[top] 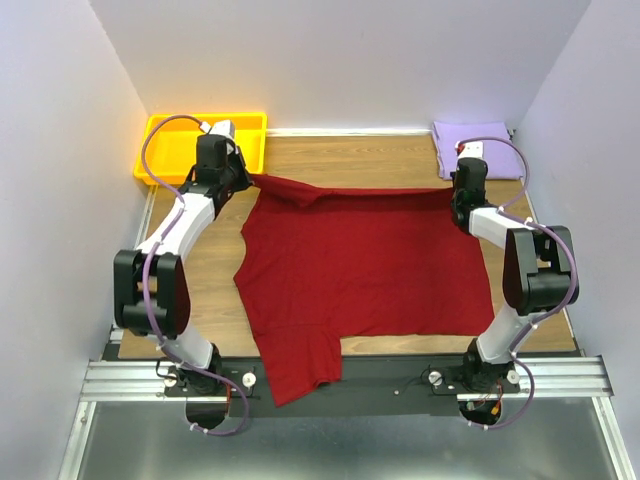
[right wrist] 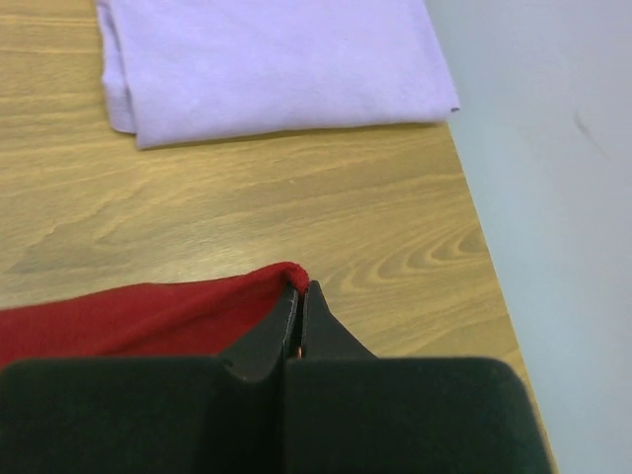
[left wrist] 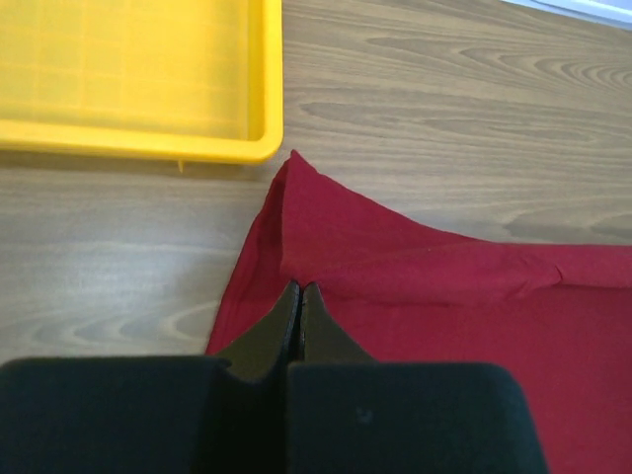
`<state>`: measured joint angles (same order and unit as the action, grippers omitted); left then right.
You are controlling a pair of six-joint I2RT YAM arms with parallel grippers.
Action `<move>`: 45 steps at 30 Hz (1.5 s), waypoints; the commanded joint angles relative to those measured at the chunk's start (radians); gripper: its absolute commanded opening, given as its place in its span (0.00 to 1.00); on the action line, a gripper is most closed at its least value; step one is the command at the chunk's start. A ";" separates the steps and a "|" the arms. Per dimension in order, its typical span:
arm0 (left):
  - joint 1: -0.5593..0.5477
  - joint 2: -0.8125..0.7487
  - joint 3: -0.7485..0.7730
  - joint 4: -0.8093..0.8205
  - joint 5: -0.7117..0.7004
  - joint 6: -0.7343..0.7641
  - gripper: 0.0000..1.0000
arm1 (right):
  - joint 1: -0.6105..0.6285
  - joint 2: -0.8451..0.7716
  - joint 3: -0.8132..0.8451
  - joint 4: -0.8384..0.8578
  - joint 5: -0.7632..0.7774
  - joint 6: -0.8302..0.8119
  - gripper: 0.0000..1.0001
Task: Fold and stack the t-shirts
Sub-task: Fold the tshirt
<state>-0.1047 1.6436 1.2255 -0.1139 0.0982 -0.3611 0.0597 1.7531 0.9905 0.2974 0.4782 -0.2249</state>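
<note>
The deep red t-shirt's slack far edge (top: 425,191) is in my right gripper, inward of the t-shirt's side, so next I lower it, let go and grab the t-shirt's outer corner.
The deep red t-shirt (top: 360,260) lies spread flat across the wooden table, and one sleeve hangs over the near edge. My left gripper (top: 246,178) is shut on its far left corner, where the cloth is drawn into a raised fold (left wrist: 326,227) beyond the fingertips. My right gripper (top: 456,196) is shut on the far right corner, and a small loop of red fabric (right wrist: 286,275) bulges at the closed tips. The pale lavender t-shirt (top: 472,142) lies folded at the back right, just beyond the right gripper (right wrist: 301,286) and apart from it.
A yellow plastic tray (top: 150,168) stands at the back left, its rim (left wrist: 148,140) a short way beyond the left gripper (left wrist: 299,288). White walls close in the back and both sides. The table's right edge (right wrist: 494,286) runs close beside the right gripper.
</note>
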 commanded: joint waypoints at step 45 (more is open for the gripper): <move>-0.035 -0.418 -0.507 -0.009 0.163 -0.279 0.00 | -0.003 -0.066 -0.156 -0.084 0.162 0.171 0.15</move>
<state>-0.1265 1.2602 0.7383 -0.1394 0.2440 -0.6186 0.0597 1.7164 0.8459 0.2394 0.6128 -0.0868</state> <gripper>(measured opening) 0.008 0.132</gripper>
